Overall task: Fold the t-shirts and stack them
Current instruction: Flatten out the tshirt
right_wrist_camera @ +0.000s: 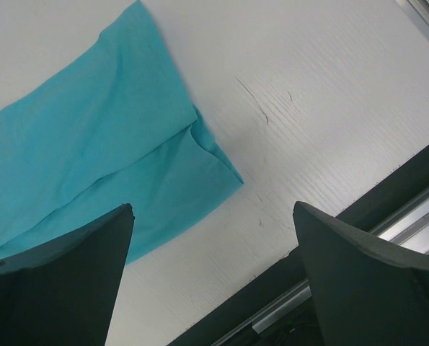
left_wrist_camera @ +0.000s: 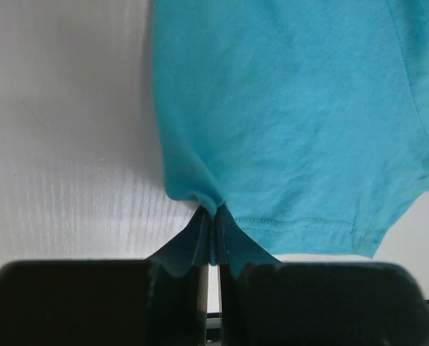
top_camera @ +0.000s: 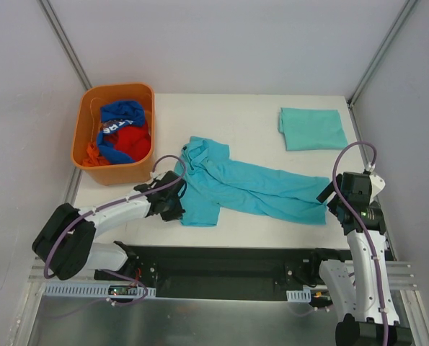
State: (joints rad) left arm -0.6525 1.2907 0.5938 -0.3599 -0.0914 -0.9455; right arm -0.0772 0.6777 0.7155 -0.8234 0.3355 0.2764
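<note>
The teal t-shirt lies doubled lengthwise (top_camera: 261,189) with one end in my left gripper. My right gripper should first pinch its free near corner (top_camera: 324,221), and then both grippers should lift the t-shirt and spread it out.
A teal t-shirt (top_camera: 243,187) lies stretched across the white table, folded lengthwise, from near the left gripper to the right gripper. My left gripper (top_camera: 177,204) is shut on its left edge; the left wrist view shows the fabric (left_wrist_camera: 286,122) pinched between the closed fingers (left_wrist_camera: 200,238). My right gripper (top_camera: 328,196) is open and empty, well above the table beside the shirt's right end (right_wrist_camera: 91,158). A second teal t-shirt (top_camera: 312,128) lies folded at the back right of the table.
An orange basket (top_camera: 84,144) at the back left holds a royal-blue garment (top_camera: 122,112) and red (top_camera: 131,140) and orange clothes. The table's front edge and a black rail (top_camera: 228,263) run just in front of both grippers. Grey walls enclose the table.
</note>
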